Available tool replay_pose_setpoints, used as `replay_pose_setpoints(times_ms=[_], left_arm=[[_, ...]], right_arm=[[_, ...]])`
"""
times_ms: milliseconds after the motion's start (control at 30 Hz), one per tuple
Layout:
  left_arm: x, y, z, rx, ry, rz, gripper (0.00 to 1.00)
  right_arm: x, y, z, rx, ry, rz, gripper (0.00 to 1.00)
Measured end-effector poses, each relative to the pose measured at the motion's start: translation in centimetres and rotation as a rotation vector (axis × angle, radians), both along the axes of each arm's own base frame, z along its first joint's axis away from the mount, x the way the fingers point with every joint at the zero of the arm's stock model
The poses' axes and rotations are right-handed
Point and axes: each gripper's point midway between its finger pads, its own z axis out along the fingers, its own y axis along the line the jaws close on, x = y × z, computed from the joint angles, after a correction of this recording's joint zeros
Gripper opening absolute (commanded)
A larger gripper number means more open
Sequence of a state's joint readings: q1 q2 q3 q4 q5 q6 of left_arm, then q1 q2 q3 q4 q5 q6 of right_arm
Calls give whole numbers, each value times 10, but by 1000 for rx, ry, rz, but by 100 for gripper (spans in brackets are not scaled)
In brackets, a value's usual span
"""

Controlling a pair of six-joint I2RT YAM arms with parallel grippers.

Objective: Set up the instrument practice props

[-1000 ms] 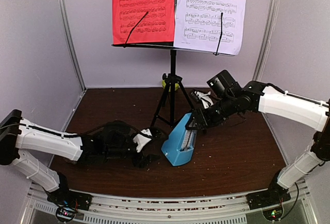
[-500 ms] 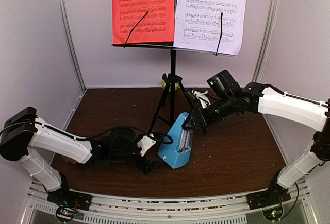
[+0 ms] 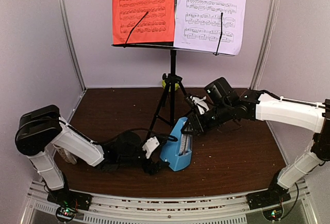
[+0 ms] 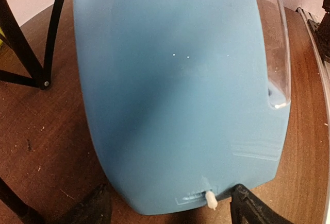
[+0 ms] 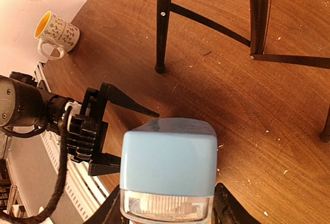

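Note:
With the metronome's front (image 3: 184,147) turned crooked toward my right gripper, I should square it up first, then my left gripper should take the metronome's top (image 5: 169,154).
The blue metronome (image 3: 178,144) with its clear cover stands almost upright on the brown table, in front of the black music stand (image 3: 171,80). My right gripper (image 3: 192,123) is shut on its top; in the right wrist view the metronome's top (image 5: 167,157) sits between my fingers (image 5: 227,208). My left gripper (image 3: 156,157) is open low at the metronome's base. In the left wrist view the blue back (image 4: 175,90) fills the frame, with a fingertip (image 4: 250,211) on either side of the base. The red sheet (image 3: 143,7) and white sheet (image 3: 210,10) stand on the stand's desk.
The tripod legs (image 5: 162,23) stand just behind the metronome, also in the left wrist view (image 4: 51,28). A white patterned mug (image 5: 54,31) stands upright near the table's left edge. A green bowl (image 3: 167,83) sits behind the tripod. Grey walls enclose three sides.
The metronome has been moved slightly towards the front. My right gripper moved left and down with its top. My left gripper reached right to the base.

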State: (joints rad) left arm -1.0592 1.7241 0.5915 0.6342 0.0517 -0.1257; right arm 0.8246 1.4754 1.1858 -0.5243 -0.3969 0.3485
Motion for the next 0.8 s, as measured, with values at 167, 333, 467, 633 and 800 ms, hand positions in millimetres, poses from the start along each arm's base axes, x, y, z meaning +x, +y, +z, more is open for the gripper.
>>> replay_pose_setpoints(times_ms=[167, 333, 467, 633, 800], left_arm=[[3, 2, -12, -6, 27, 0, 79], [8, 4, -17, -9, 38, 1, 75], [12, 5, -14, -29, 42, -3, 78], [13, 5, -13, -37, 50, -13, 61], [18, 8, -12, -41, 52, -7, 44]], right_arm=[[5, 0, 1, 0, -23, -14, 19], [6, 0, -1, -2, -29, -20, 19], [7, -1, -2, -2, -32, -22, 19], [7, 0, -2, -2, -34, -22, 19], [7, 0, -2, -7, -42, -26, 19]])
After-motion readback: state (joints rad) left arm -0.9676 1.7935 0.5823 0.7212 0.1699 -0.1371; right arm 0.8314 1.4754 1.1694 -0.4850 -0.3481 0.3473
